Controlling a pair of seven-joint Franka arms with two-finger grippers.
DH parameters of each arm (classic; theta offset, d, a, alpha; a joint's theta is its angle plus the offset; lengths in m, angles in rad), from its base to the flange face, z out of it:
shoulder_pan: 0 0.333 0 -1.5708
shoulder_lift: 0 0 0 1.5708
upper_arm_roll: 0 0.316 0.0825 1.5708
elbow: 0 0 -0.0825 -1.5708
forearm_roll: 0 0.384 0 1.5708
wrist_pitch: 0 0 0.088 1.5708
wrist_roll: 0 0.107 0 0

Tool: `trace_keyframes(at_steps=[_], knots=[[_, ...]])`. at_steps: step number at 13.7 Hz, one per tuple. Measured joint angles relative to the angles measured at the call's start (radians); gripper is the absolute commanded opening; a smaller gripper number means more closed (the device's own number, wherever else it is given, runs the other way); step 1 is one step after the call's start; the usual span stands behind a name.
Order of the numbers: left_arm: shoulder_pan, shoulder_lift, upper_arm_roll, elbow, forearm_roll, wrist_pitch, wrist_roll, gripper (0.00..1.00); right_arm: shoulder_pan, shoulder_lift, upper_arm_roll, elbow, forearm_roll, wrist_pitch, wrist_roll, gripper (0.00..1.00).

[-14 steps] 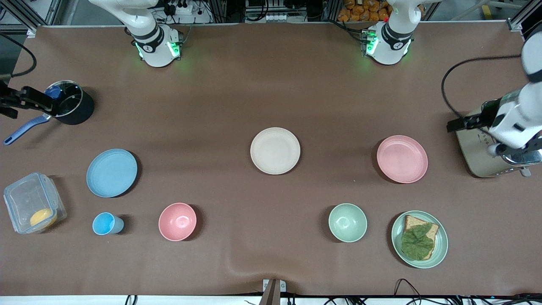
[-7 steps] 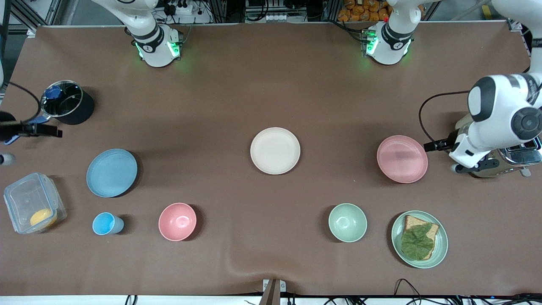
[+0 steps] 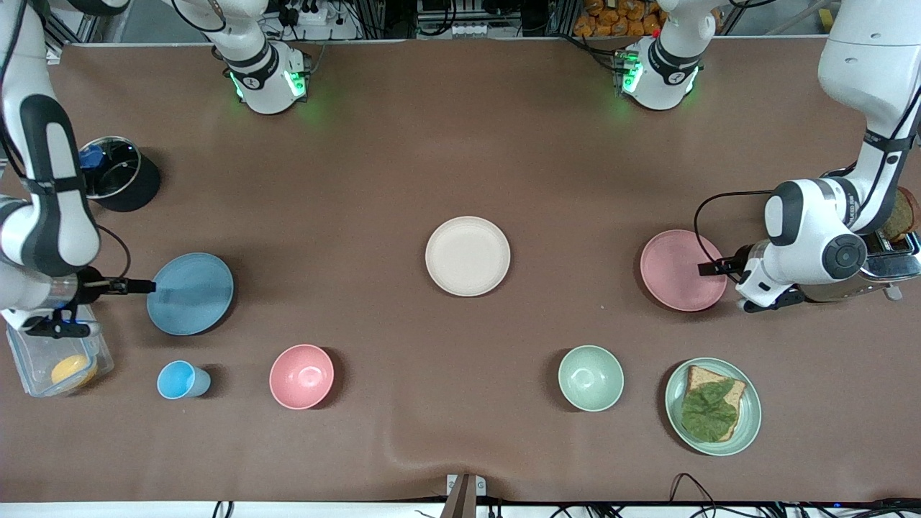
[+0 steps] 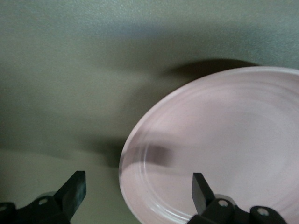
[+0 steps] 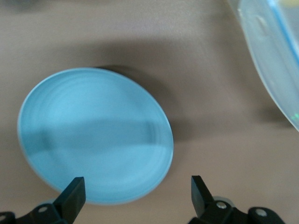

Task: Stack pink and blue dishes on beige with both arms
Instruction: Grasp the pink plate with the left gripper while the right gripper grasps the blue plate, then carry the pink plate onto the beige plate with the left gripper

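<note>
The pink plate's round rim (image 3: 683,270) looks roughly as wide as the blue plate (image 3: 190,293), so the blue plate will cover nearly all of it when I stack them.
The beige plate (image 3: 468,256) lies at the table's middle with nothing on it. Toward the left arm's end lies the pink plate (image 3: 682,270). My left gripper (image 3: 709,269) is low at its edge on the toaster side, open, with the pink plate's (image 4: 224,149) rim between the spread fingers (image 4: 74,189). Toward the right arm's end lies the blue plate (image 3: 190,293). My right gripper (image 3: 140,286) is at its outer edge, open. In the right wrist view the blue plate (image 5: 96,135) sits just ahead of that gripper (image 5: 136,190). Neither plate is gripped.
A toaster (image 3: 835,288) stands beside the pink plate, under the left arm. A clear container (image 3: 54,356) and a black pot (image 3: 119,176) flank the right arm. Nearer the camera stand a blue cup (image 3: 180,380), pink bowl (image 3: 301,376), green bowl (image 3: 591,378) and a green plate (image 3: 752,419) with a sandwich.
Both arms swung in from the table's ends and came down. The left gripper reached the pink plate's edge, the right gripper the blue plate's edge. No plate has moved.
</note>
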Motion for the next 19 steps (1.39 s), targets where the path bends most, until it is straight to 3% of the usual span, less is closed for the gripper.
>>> trace_keyframes(at_steps=[3, 6, 11, 15, 19], knots=[[0.000, 0.005, 0.000, 0.004, 0.000, 0.000, 0.000, 0.80, 0.000, 0.023, 0.001, -0.056, 0.000, 0.109, -0.011, 1.00], [0.000, 0.011, 0.000, 0.005, 0.000, 0.000, 0.000, 0.77, -0.014, 0.023, -0.002, -0.116, 0.001, 0.171, -0.063, 1.00], [0.011, 0.022, 0.000, 0.009, 0.000, 0.000, 0.014, 0.48, -0.025, 0.031, -0.002, -0.137, 0.001, 0.174, -0.080, 1.00], [0.012, 0.032, 0.000, 0.019, 0.000, 0.000, 0.017, 0.03, -0.040, 0.055, -0.003, -0.138, 0.001, 0.177, -0.107, 1.00], [0.017, 0.025, -0.004, 0.025, 0.000, -0.011, 0.067, 0.00, -0.047, 0.060, -0.003, -0.138, 0.001, 0.177, -0.120, 1.00]])
